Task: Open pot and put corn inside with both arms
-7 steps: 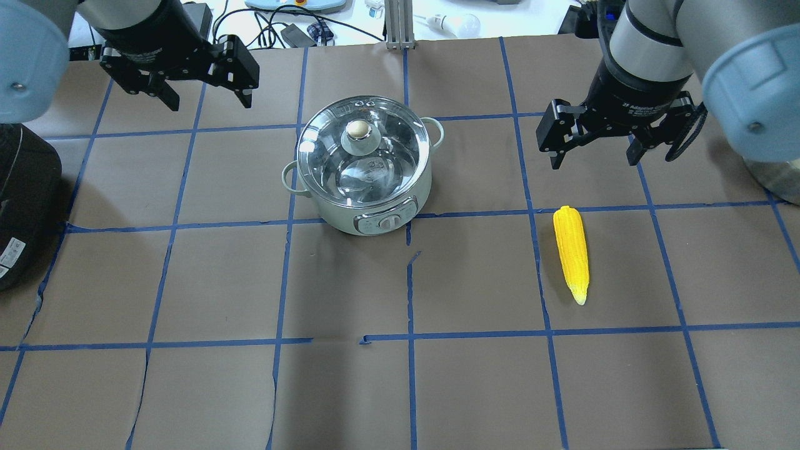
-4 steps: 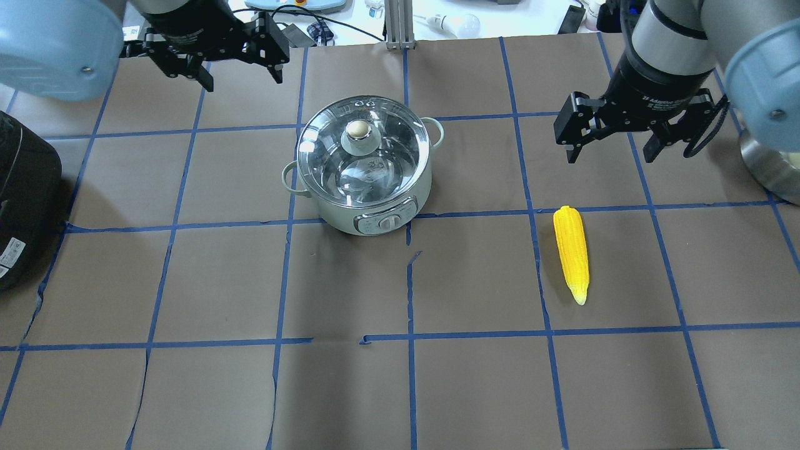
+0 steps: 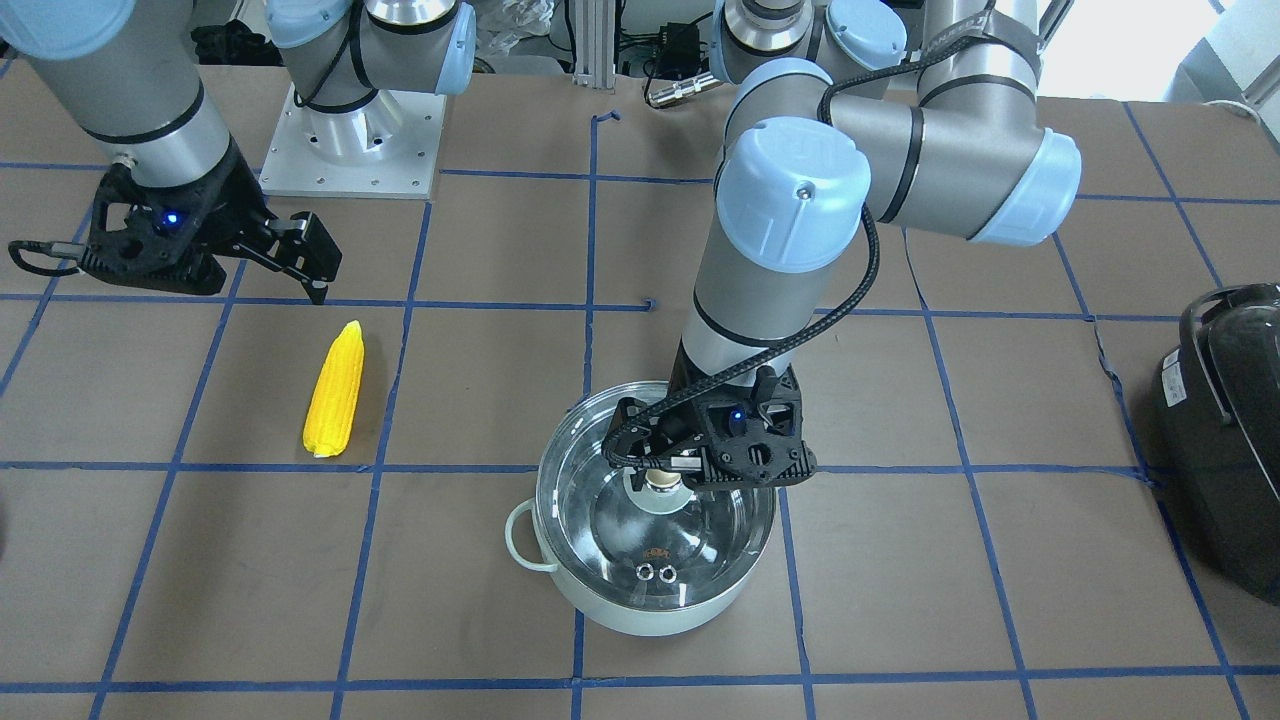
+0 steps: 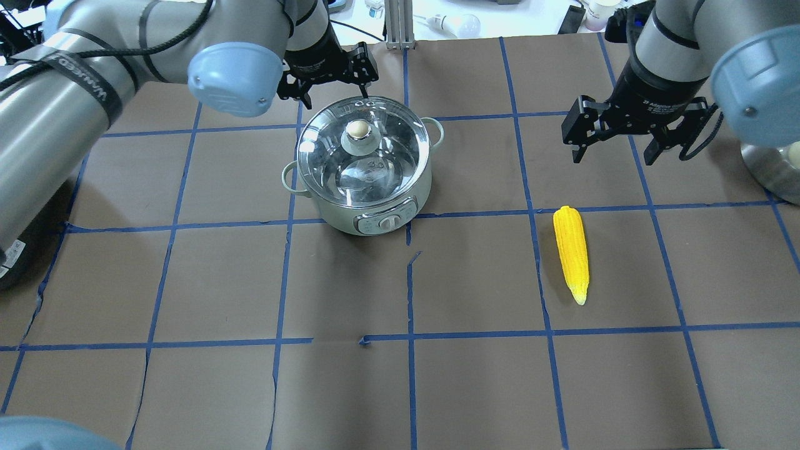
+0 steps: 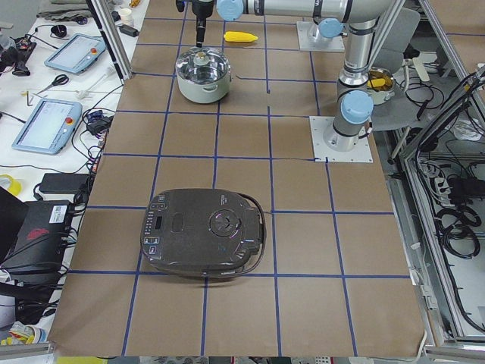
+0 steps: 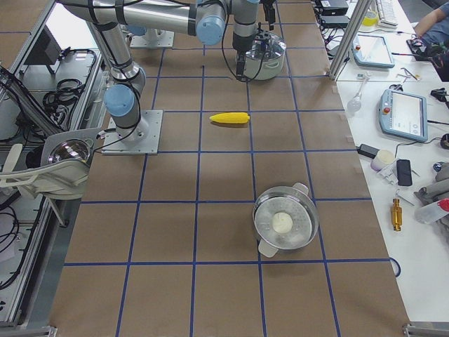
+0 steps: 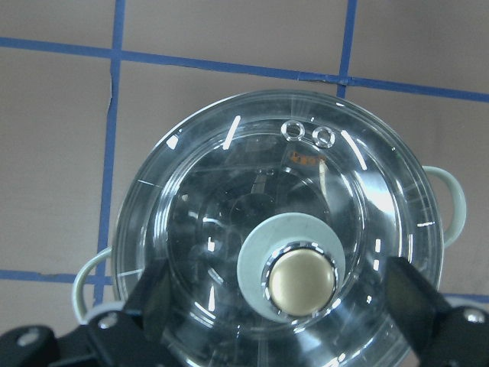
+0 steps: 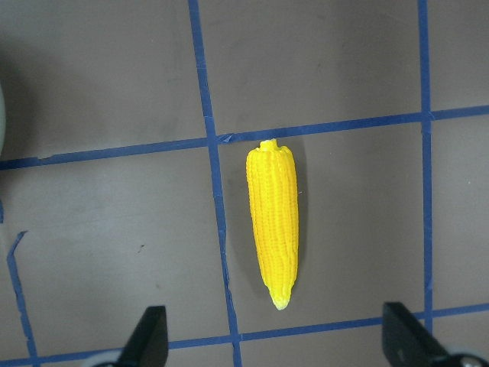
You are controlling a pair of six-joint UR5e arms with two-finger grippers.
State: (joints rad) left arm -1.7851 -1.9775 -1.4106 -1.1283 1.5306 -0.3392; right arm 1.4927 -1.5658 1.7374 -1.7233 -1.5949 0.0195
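Note:
The glass lid (image 3: 602,528) shows only shiny steel through it, so I expect the mint-green pot (image 3: 654,617) to be empty when I lift the lid.
The mint-green pot (image 4: 375,219) stands mid-table with its glass lid (image 4: 381,172) on and its round knob (image 4: 357,129) up. My left gripper (image 4: 331,92) is open and hovers above the lid. In the left wrist view the knob (image 7: 300,280) lies below, between the spread fingers (image 7: 153,294). The yellow corn (image 4: 572,250) lies flat to the pot's right. My right gripper (image 4: 614,153) is open and empty, above the table just beyond the corn's thick end. In the right wrist view the corn (image 8: 273,222) lies ahead of the fingers (image 8: 149,336).
A black appliance (image 5: 203,231) sits at the table's left end. A steel steamer pot (image 6: 284,223) stands at the right end. Brown paper with blue tape lines (image 4: 409,281) covers the table. Cables and tablets lie beyond the far edge.
My left arm has swung right from the far-left corner to over the pot's lid. My right gripper has shifted slightly right and away. Both stay open; pot and corn are unmoved.

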